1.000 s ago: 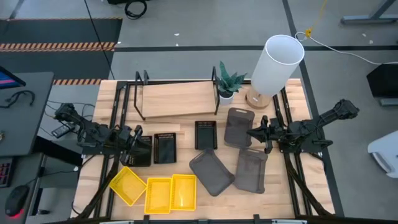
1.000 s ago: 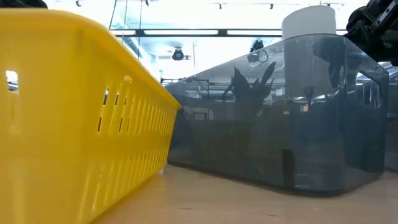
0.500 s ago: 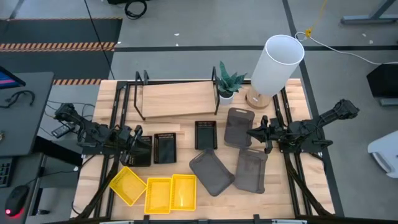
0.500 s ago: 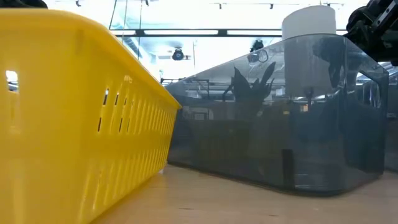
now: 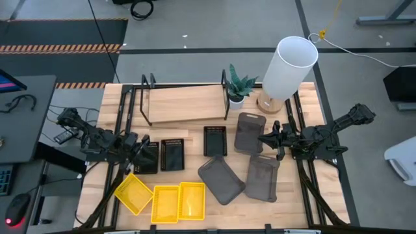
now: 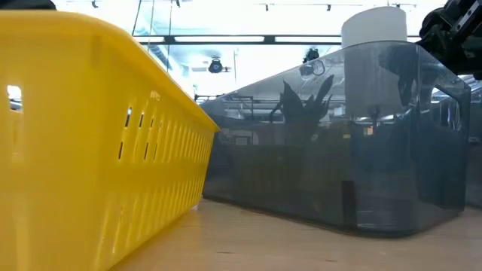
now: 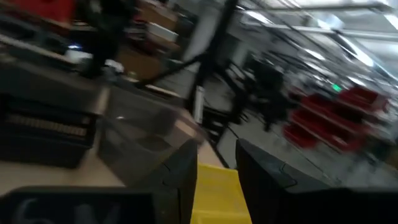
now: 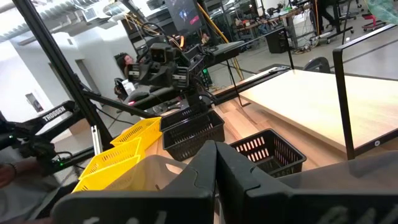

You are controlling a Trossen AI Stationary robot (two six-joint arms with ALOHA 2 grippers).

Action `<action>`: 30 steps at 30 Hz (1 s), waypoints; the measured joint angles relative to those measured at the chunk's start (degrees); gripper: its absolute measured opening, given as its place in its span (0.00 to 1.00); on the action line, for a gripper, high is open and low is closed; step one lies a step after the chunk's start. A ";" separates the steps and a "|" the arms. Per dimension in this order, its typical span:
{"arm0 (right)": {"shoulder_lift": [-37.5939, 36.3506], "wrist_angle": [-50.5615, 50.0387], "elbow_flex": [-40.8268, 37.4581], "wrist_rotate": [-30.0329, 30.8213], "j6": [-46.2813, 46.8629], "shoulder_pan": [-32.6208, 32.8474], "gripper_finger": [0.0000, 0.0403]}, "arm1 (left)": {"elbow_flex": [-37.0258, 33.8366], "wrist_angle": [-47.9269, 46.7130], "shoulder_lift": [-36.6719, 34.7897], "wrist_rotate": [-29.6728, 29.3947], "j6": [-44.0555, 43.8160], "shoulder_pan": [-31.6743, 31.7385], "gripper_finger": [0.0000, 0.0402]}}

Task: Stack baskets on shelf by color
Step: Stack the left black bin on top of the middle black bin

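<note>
The robot's left gripper points level over the leftmost black basket (image 5: 151, 159), so it should swing round, tip down and grab the basket's near rim (image 5: 147, 173) before stacking.
The shelf (image 5: 185, 104) stands at the table's far side with a bare plank. Three black mesh baskets (image 5: 172, 154) rest on their bases in a row at mid-table. Three yellow baskets (image 5: 165, 203) lie near the front edge, and three dark grey baskets (image 5: 221, 179) show toward the right. My left gripper (image 5: 139, 144) hovers open at the leftmost black basket (image 5: 149, 158); a yellow basket (image 7: 214, 193) shows between its fingers. My right gripper (image 5: 262, 138) is shut and empty, raised beside the far grey basket (image 5: 249, 132).
A white lamp (image 5: 289, 65) and a small potted plant (image 5: 238, 88) stand at the far right of the shelf. Black frame rails (image 5: 123, 123) run along both table sides. Bare wood lies between the shelf and the basket row.
My left gripper has shifted a little toward the table's front edge. The baskets and my right arm have kept still.
</note>
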 joint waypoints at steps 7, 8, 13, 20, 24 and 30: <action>0.11 0.00 0.02 0.02 0.00 0.00 0.04 | 2.99 -6.16 2.17 1.68 -2.65 0.52 0.29; 0.11 -0.02 0.02 0.01 0.00 0.00 0.04 | 4.60 -7.96 3.38 0.67 -2.72 0.82 0.29; 0.11 0.00 0.02 0.02 0.00 0.00 0.04 | 13.02 -19.39 11.38 -1.66 -3.75 2.09 0.29; 0.11 0.00 0.02 0.00 0.00 0.00 0.04 | 17.32 -24.09 22.26 -1.43 -11.67 1.96 0.29; 0.11 0.00 0.02 0.02 0.00 0.00 0.04 | 18.06 -24.34 27.53 0.83 -16.87 1.28 0.29; 0.11 0.00 0.01 0.02 0.00 0.00 0.04 | 23.81 -30.28 36.13 -3.07 -20.84 -3.47 0.29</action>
